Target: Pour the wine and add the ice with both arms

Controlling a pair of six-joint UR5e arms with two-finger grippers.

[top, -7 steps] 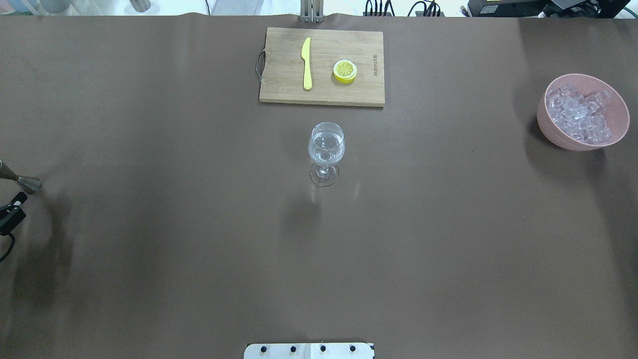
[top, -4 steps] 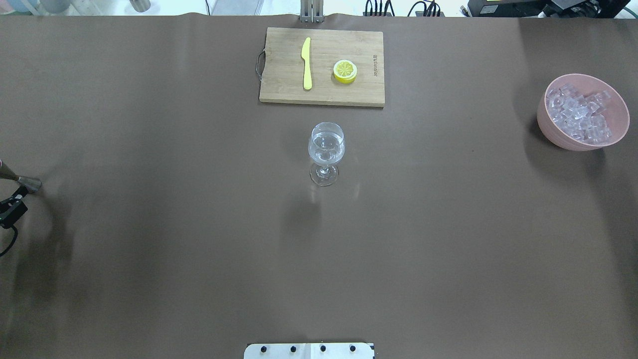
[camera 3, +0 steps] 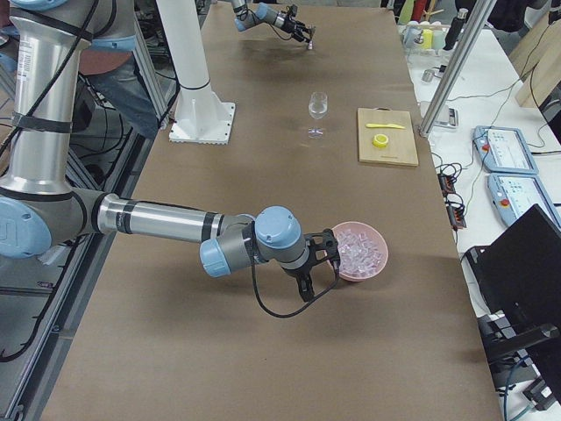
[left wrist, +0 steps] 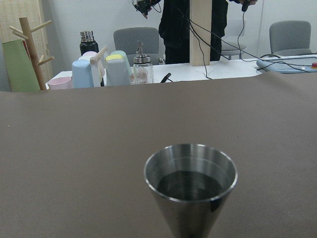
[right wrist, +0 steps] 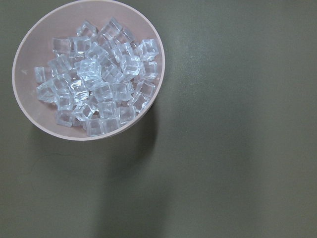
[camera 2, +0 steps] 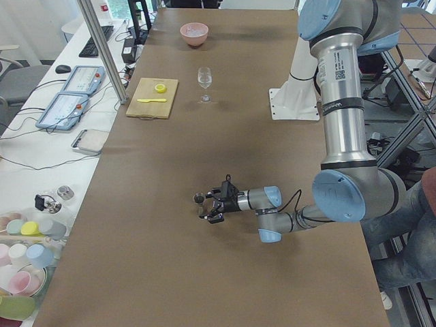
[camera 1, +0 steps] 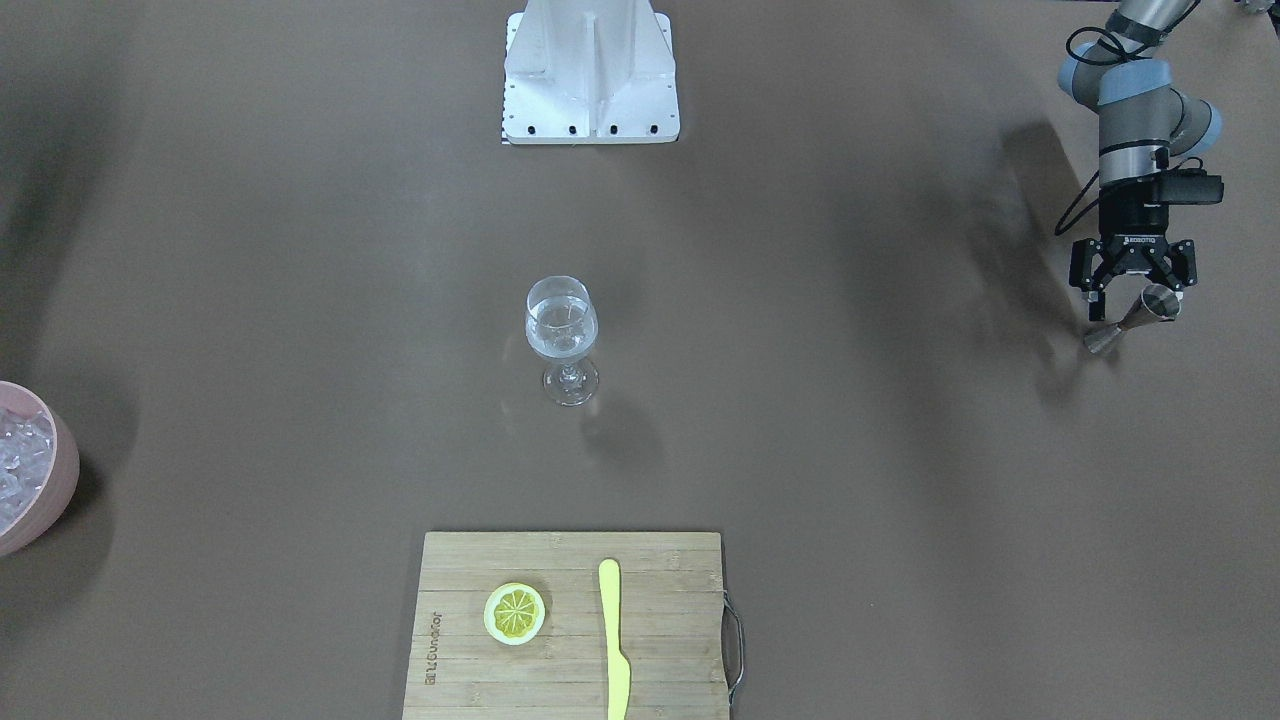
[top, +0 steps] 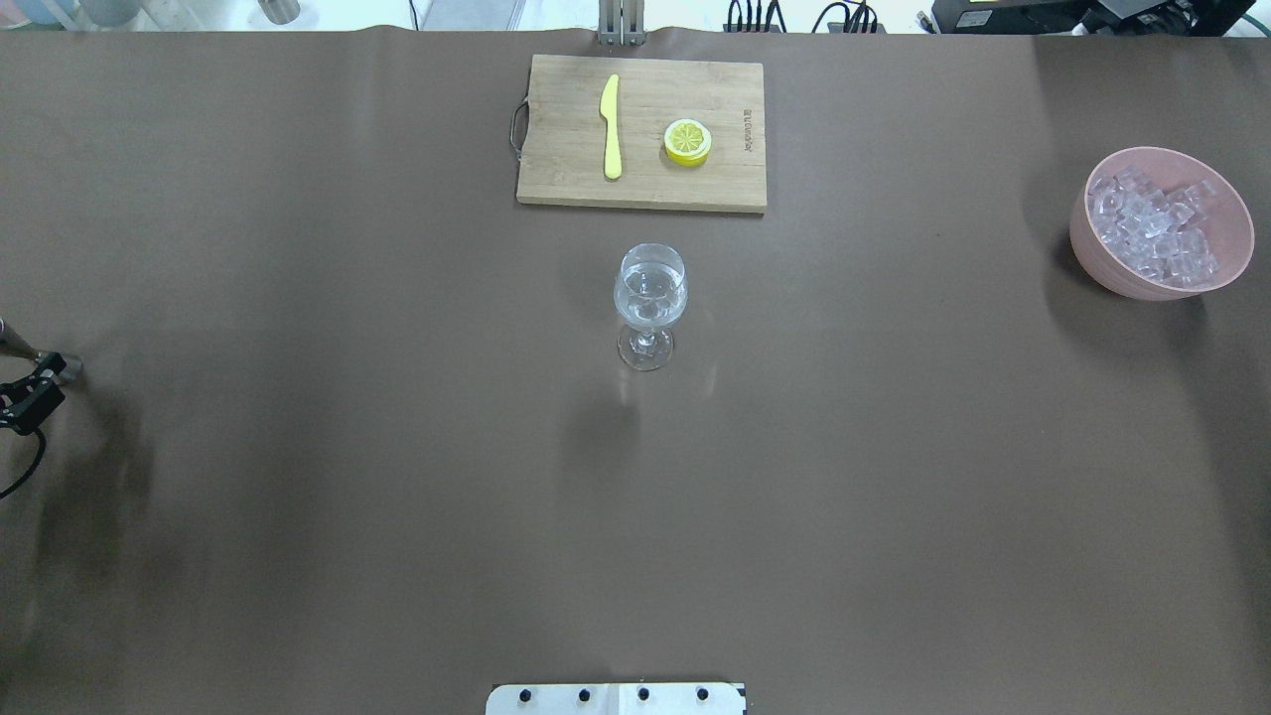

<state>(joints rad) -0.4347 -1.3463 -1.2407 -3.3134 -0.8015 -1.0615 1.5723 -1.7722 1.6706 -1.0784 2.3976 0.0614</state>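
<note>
A dark, level surface [left wrist: 190, 186] shows below the rim of the steel jigger [camera 1: 1134, 318], so I expect a thin stream of liquid to run out when I tip the jigger over the glass.
A clear stemmed glass [top: 650, 298] stands mid-table with the clear wine [top: 650, 308] in its bowl; it also shows in the front view [camera 1: 562, 330]. The ice [top: 1152, 233] fills a pink bowl [top: 1097, 266] at the right and shows from above in the right wrist view [right wrist: 96, 84]. My left gripper [camera 1: 1137, 300] is open at the table's left end. A steel jigger [camera 1: 1130, 322] stands at its fingertips and shows close and upright in the left wrist view [left wrist: 190, 198]. My right gripper [camera 3: 320, 276] hovers open beside the bowl.
A wooden cutting board [top: 566, 179] at the far middle holds a yellow knife [top: 610, 124] and a lemon half [top: 687, 141]. The white pedestal [camera 1: 590, 70] stands at the robot's edge. Brown table cover stretches between the glass and both table ends.
My left gripper has moved closer to the jigger, which stays in place. The glass and the bowl have not moved.
</note>
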